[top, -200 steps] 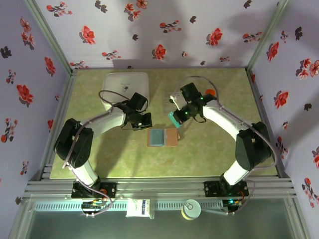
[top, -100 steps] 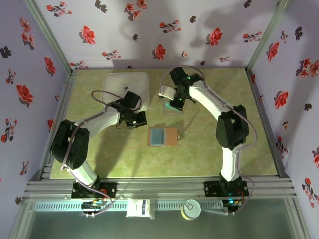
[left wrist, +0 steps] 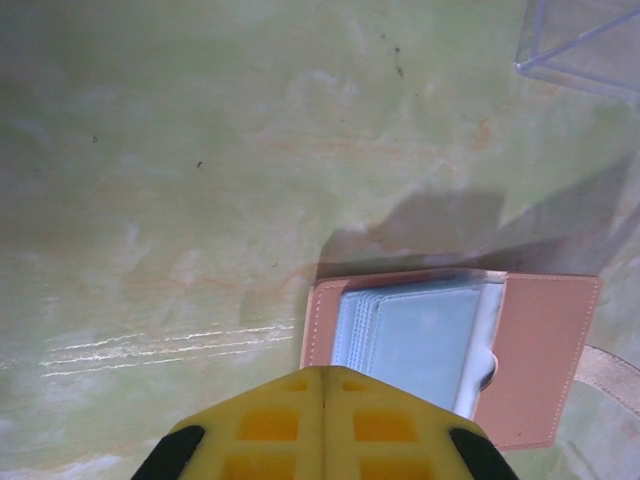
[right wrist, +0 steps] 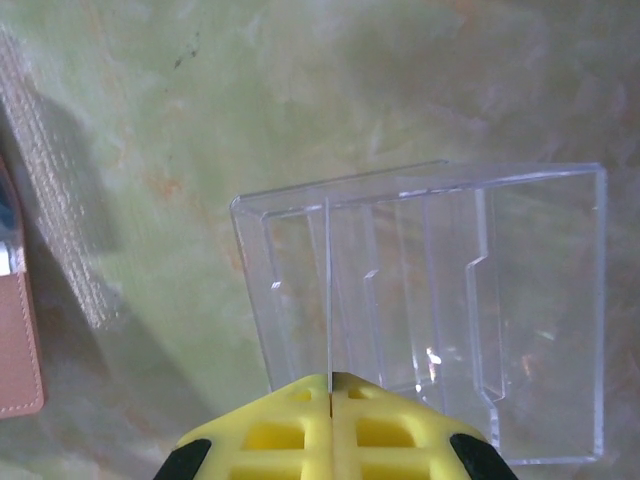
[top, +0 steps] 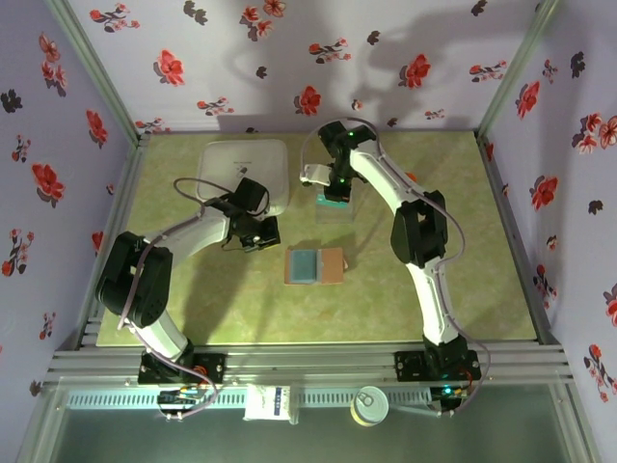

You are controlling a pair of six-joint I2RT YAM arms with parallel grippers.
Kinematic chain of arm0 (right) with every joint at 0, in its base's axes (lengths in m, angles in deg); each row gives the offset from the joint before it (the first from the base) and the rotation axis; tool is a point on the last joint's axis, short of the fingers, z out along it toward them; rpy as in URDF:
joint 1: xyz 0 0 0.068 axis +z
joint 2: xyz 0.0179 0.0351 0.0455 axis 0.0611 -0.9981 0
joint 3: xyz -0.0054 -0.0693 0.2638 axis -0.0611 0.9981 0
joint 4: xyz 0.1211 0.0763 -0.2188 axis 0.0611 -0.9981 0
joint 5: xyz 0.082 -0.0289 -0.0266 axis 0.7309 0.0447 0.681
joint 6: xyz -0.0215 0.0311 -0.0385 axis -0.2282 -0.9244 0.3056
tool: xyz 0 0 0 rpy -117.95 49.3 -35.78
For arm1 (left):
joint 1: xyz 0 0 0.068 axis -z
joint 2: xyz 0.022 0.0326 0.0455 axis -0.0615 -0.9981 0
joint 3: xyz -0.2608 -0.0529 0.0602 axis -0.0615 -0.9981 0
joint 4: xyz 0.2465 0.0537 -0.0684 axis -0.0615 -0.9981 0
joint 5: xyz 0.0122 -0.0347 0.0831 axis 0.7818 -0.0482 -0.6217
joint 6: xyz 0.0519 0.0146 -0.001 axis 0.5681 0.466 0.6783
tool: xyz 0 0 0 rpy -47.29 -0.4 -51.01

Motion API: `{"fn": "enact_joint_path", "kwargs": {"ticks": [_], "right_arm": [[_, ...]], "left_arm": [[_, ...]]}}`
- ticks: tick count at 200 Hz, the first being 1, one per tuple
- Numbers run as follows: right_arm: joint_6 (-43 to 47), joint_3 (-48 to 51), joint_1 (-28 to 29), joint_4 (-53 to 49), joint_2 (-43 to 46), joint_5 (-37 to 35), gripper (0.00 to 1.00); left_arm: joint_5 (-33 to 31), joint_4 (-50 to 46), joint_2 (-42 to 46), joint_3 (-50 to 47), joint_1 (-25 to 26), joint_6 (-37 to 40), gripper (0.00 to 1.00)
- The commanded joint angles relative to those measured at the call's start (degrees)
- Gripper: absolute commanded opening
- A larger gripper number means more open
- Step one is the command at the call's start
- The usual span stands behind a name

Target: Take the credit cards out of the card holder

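Observation:
My right gripper is holding the teal credit card (right wrist: 328, 290) edge-on over the clear box's opening (right wrist: 415, 290), so I should keep lowering it until it stands inside, then release it.
The card holder (top: 314, 265) lies open in the middle of the table, reddish-brown with grey-blue pockets (left wrist: 425, 340); its edge also shows at the left of the right wrist view (right wrist: 15, 340). My right gripper (top: 333, 191) is shut on a teal credit card (top: 330, 200), which appears edge-on as a thin line (right wrist: 328, 290) rising from the pinched yellow fingertips (right wrist: 329, 378). The card hangs over a clear slotted plastic box (right wrist: 450, 300). My left gripper (top: 266, 234) is shut with nothing in it (left wrist: 322, 372), just left of the holder.
A white square box (top: 243, 172) stands at the back left, behind the left gripper. The clear box (top: 336, 210) stands behind the holder, and its corner shows at the top right of the left wrist view (left wrist: 585, 45). Flowered walls enclose the table.
The right arm has swung away from the holder towards the back, carrying the teal card over the clear box. The left gripper has drawn slightly left.

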Motion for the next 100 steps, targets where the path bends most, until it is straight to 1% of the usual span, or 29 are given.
{"fn": "enact_joint_path", "kwargs": {"ticks": [1,46,100], "right_arm": [[3.3,-2.5,-0.5,-6.4,-2.4,-0.3,0.0],[4.1,-3.3,-0.6,-9.6,-4.8,1.6,0.0],[4.8,-3.4,-0.6,-12.3,-5.5,3.8,0.0]], "left_arm": [[1.0,-0.5,1.0,-0.7,-0.6,0.9,0.04],[1.0,-0.7,0.6,-0.9,-1.2,1.0,0.04],[1.0,-0.7,0.2,-0.6,-1.3,1.0,0.04]]}}
